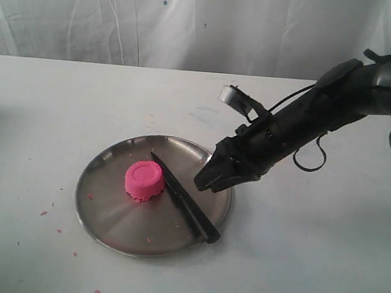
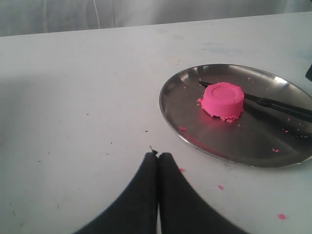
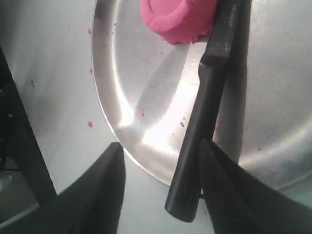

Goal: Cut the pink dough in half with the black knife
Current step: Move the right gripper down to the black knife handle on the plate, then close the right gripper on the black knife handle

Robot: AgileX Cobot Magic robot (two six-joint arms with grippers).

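Note:
The black knife's blade (image 1: 166,174) lies snug against the pink dough, so the dough (image 1: 144,180) will shift slightly along the plate when I pick up the knife.
The pink dough (image 1: 144,180) (image 2: 223,99) (image 3: 178,17) is a whole round puck near the middle of the steel plate (image 1: 108,207) (image 2: 234,141) (image 3: 141,97). The black knife (image 1: 184,199) (image 2: 278,104) (image 3: 207,97) lies flat on the plate beside the dough, its handle reaching over the near rim. My right gripper (image 1: 206,182) (image 3: 161,145) hovers open over that rim, with the handle end between its fingers, close to one of them. My left gripper (image 2: 158,155) is shut on nothing, well above the table to the left of the plate; the exterior view does not show it.
Tiny pink crumbs (image 1: 44,212) dot the white table to the left and in front of the plate. A white curtain (image 1: 192,23) hangs behind the table. The right arm slants down from the upper right, trailing a cable (image 1: 311,156).

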